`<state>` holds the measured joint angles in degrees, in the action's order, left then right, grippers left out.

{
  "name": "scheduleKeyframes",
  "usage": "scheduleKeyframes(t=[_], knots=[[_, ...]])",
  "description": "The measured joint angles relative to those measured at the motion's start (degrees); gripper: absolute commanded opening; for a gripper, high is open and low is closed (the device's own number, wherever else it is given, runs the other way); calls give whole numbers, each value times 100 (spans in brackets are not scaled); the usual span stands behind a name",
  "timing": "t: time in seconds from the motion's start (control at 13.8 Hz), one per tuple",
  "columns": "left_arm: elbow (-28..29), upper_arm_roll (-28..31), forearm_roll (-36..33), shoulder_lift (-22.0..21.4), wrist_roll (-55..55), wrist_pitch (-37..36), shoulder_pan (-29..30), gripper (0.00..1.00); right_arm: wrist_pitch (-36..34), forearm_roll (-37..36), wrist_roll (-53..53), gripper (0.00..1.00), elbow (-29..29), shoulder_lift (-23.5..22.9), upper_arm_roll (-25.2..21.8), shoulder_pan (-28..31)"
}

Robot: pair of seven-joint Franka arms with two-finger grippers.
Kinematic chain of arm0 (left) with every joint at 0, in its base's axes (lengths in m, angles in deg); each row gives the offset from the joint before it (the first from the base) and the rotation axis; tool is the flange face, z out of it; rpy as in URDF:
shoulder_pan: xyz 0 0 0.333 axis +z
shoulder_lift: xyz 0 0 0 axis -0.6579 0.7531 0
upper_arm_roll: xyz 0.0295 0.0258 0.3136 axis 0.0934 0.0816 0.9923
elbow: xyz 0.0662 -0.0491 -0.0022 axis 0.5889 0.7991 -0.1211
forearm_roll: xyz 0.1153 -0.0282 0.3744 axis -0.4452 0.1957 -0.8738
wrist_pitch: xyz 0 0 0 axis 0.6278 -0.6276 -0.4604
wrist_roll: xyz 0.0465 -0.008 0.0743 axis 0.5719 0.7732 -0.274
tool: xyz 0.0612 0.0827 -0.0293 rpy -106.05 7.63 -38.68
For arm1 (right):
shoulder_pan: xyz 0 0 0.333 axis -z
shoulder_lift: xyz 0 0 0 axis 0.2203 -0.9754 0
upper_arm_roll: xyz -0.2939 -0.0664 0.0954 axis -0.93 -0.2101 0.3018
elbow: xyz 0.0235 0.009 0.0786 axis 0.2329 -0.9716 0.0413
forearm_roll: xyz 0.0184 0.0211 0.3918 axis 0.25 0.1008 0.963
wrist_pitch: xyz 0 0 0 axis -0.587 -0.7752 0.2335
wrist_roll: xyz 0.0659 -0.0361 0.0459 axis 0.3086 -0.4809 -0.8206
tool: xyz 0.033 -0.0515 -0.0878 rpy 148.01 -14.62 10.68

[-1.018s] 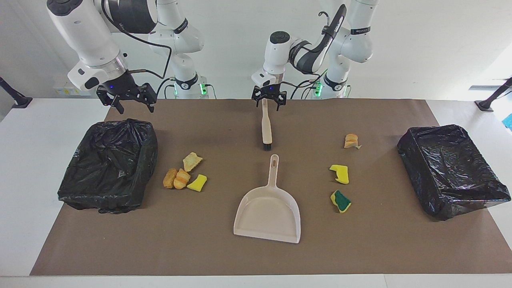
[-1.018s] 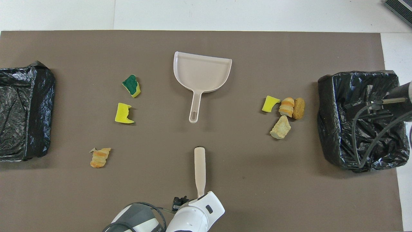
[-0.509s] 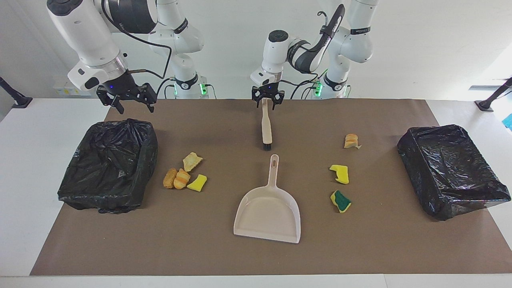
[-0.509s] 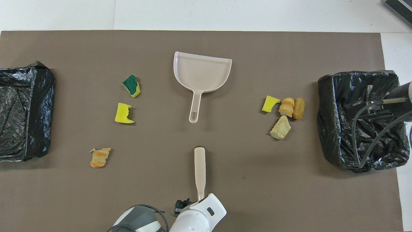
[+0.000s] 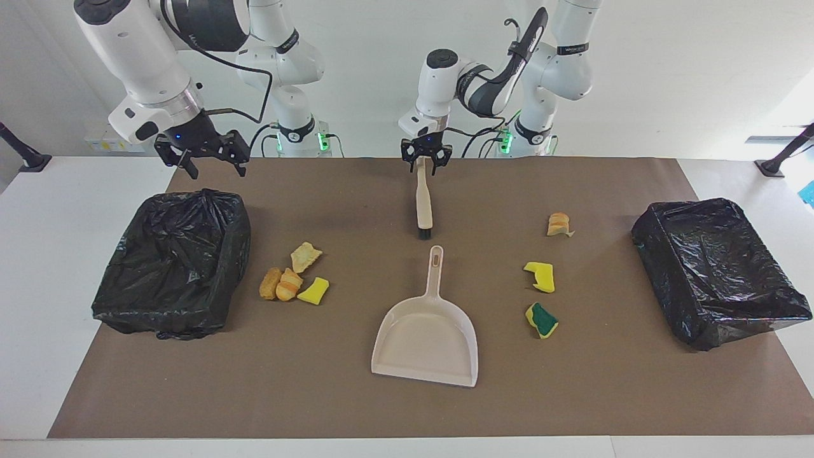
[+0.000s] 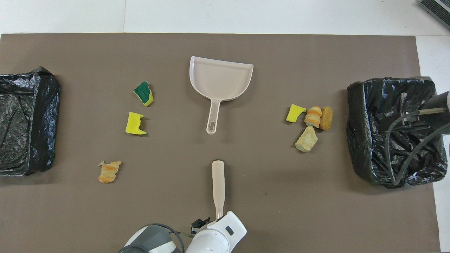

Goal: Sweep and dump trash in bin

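I expect the chunk to slide freely and bunch up against the bread piece when I sweep, because the yellow sponge chunk's edge (image 6: pixel 134 123) sits above its shadow (image 6: pixel 144 126).
The trash lies in two groups on the brown mat. Several scraps (image 5: pixel 292 277) (image 6: pixel 311 121) lie beside the bin at the right arm's end. A bread piece (image 5: pixel 559 224) (image 6: pixel 109 171), a yellow sponge chunk (image 5: pixel 540 276) (image 6: pixel 135 123) and a green-faced sponge chunk (image 5: pixel 541 320) (image 6: pixel 144 93) lie toward the left arm's end. A beige brush (image 5: pixel 423 203) (image 6: pixel 218 182) lies mid-table. My left gripper (image 5: pixel 424 170) is open and straddles the end of its handle. My right gripper (image 5: pixel 216 172) is open and empty, up over the robot-side edge of the bin (image 5: pixel 172 261).
A beige dustpan (image 5: pixel 426 343) (image 6: pixel 220 79) lies farther from the robots than the brush, its handle pointing at the bristles. Black-bagged bins stand at both ends of the mat, one at the right arm's end (image 6: pixel 390 130) and one at the left arm's end (image 5: pixel 718 273) (image 6: pixel 24 119).
My left gripper has turned a little and settled around the brush handle's end. The right gripper has barely shifted. Brush, dustpan and trash have not moved.
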<state>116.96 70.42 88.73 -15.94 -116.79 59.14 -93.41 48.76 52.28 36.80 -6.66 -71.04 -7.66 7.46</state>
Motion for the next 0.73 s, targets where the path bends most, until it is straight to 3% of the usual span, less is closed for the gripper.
scheduleKeyframes(t=[0.15, 0.36, 0.73], knots=[[5, 0, 0, 2, -8, 0, 0, 0, 248, 1, 380, 100, 1, 3, 109, -263], [14, -2, -1, 4, -19, -9, -2, 0, 598, 3, 1191, 100, -22, -88, 179, -948], [-144, 105, 0, -64, -84, -539, 233, 0, 1325, 188, 2542, 100, 12, -921, 197, -1731]])
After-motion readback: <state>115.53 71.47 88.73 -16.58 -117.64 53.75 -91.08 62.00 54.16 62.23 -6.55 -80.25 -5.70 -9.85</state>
